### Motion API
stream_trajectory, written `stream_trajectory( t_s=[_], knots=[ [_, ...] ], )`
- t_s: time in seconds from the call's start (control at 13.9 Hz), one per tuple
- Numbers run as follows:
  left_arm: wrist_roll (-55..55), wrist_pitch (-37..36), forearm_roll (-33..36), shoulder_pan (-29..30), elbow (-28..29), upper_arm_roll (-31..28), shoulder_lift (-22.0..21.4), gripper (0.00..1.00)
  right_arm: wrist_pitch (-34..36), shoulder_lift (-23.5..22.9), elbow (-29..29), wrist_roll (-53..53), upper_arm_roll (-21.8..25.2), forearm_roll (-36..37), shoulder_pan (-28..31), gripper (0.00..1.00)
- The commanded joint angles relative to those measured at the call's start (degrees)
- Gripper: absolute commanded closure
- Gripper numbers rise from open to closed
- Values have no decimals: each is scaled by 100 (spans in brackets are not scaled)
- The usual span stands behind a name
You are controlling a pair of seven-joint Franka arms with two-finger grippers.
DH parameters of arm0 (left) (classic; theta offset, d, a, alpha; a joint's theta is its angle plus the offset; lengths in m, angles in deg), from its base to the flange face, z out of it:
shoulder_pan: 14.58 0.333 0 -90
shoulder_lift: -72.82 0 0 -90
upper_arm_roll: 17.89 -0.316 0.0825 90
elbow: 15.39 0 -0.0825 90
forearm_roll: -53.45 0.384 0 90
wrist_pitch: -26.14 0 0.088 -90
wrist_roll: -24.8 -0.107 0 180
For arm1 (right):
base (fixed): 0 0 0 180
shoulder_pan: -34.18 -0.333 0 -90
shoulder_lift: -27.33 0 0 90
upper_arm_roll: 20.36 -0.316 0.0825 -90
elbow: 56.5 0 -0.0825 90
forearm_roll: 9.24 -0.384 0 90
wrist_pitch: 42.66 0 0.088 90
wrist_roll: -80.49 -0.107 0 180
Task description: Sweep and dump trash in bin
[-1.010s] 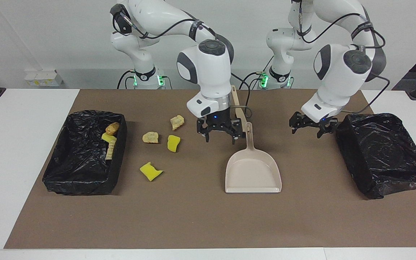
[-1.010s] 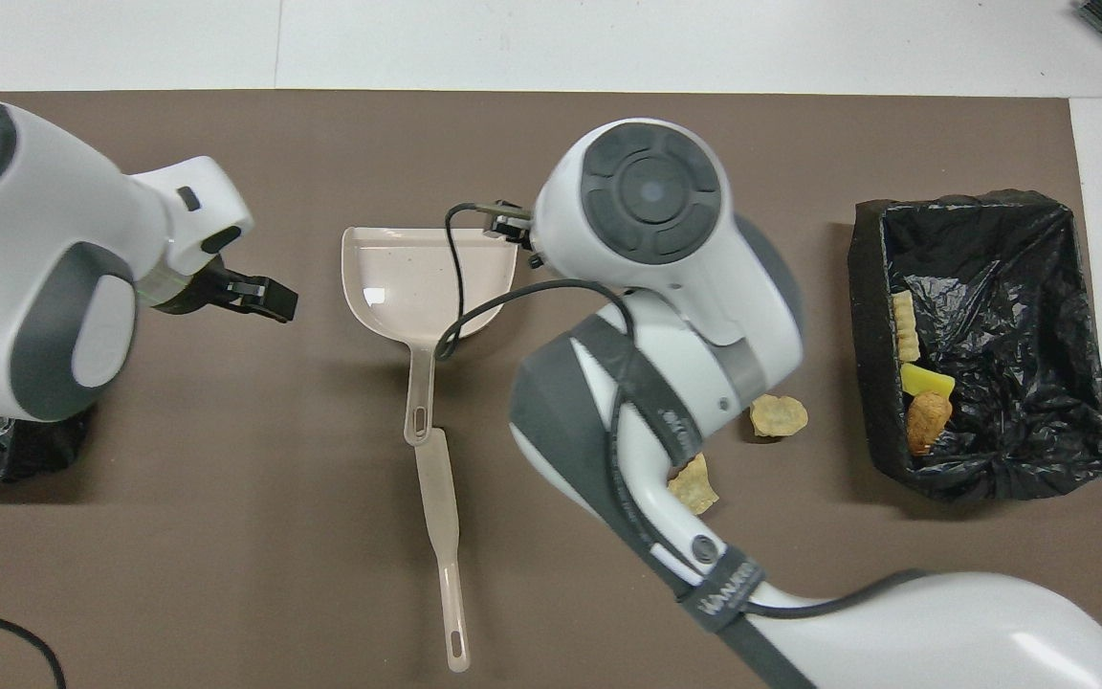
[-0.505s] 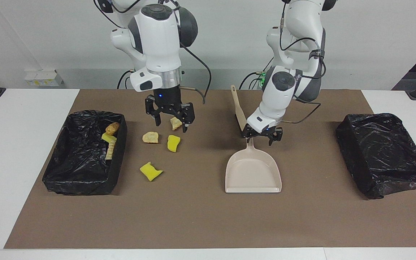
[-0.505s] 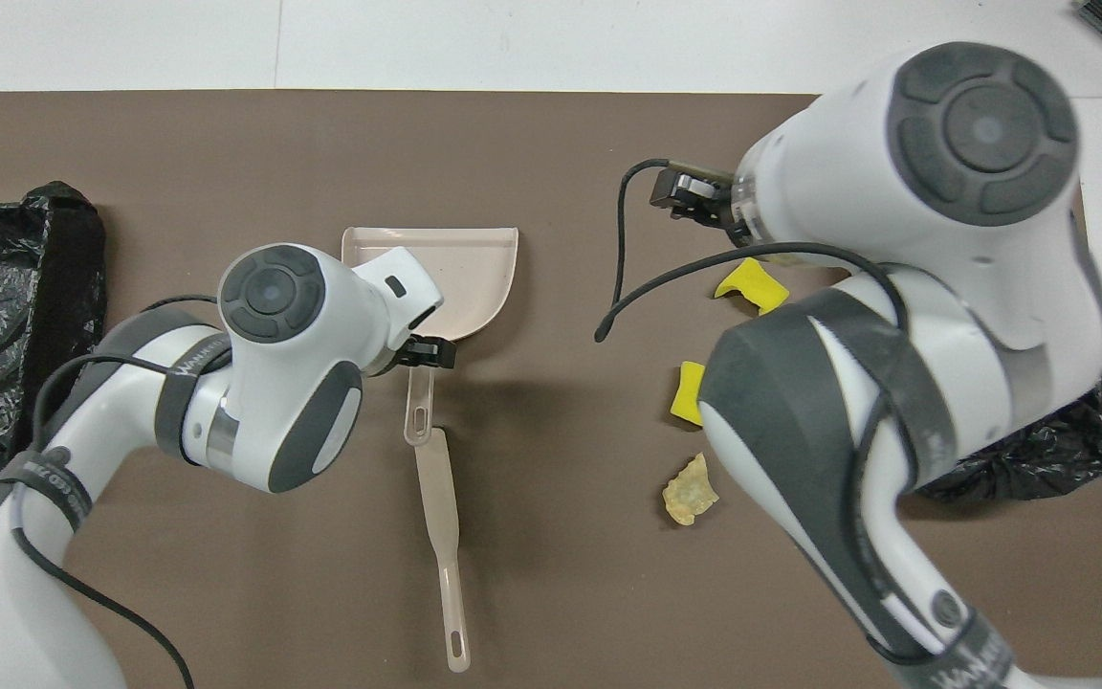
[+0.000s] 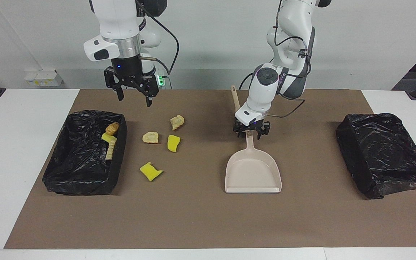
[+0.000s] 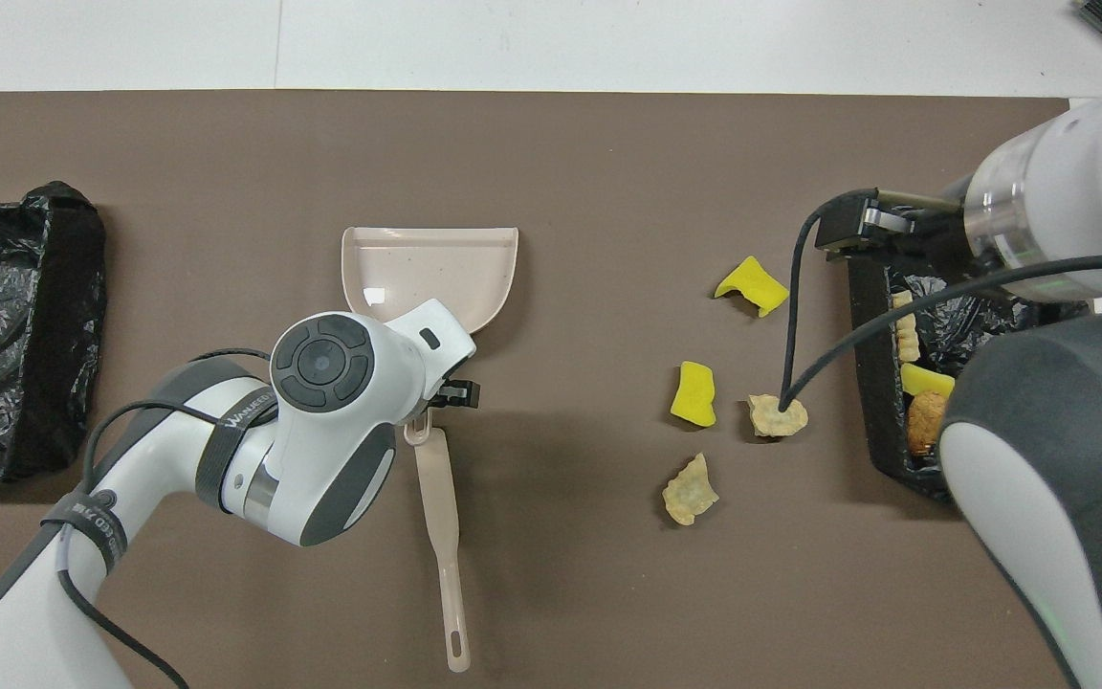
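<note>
The dustpan handle lies across the brush head, so next my left gripper raises the dustpan clear and turns it before my right gripper grabs the brush handle (image 6: pixel 451 586).
Four pieces of trash lie on the brown mat: two tan lumps (image 5: pixel 177 122) (image 5: pixel 150 137) and two yellow chunks (image 5: pixel 173 143) (image 5: pixel 150 171). Three more pieces (image 5: pixel 109 139) lie in the black bin (image 5: pixel 85 180) at the right arm's end. The beige dustpan (image 5: pixel 253 173) lies flat mid-mat. My left gripper (image 5: pixel 250 130) is low over its handle, open, with a finger on each side. My right gripper (image 5: pixel 133 96) hangs open and empty, high over the mat near the loose trash and the bin at the right arm's end. In the overhead view, trash (image 6: pixel 694 392) lies beside the bin (image 6: pixel 869 383).
A beige brush (image 6: pixel 444 536) lies in line with the dustpan (image 6: pixel 429 268) handle, nearer to the robots. A second black-lined bin (image 5: pixel 385 155) sits at the left arm's end of the table. White tabletop borders the mat.
The left gripper swung from beside the left-end bin to the dustpan handle and came down around it. The right gripper rose and moved sideways from mid-mat toward the right-end bin.
</note>
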Motion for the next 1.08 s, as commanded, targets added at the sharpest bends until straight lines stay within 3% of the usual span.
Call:
stream_trajectory(
  t_s=[0.0, 0.07, 0.22, 0.43, 0.72, 1.01],
  knots=[
    [161, 162, -20, -61, 331, -54, -251, 15, 212, 128, -197, 534, -45, -273, 288, 0],
    [240, 162, -20, -70, 331, -54, -251, 23, 257, 145, -223, 613, -45, -290, 367, 0],
    [285, 145, -20, -70, 331, -54, -260, 59, 615, 224, -250, 947, -45, -290, 490, 0],
    [250, 75, -20, -52, 244, -54, -225, 100, 758, 347, -407, 931, -45, -290, 473, 0],
    [118, -118, -20, 158, -230, -89, -58, 100, 715, 365, -426, 921, -72, -308, 394, 0],
    [-793, -1092, -11, 790, -1380, -89, 381, 100, 583, 365, -434, 869, -107, -651, -70, 0]
  ],
)
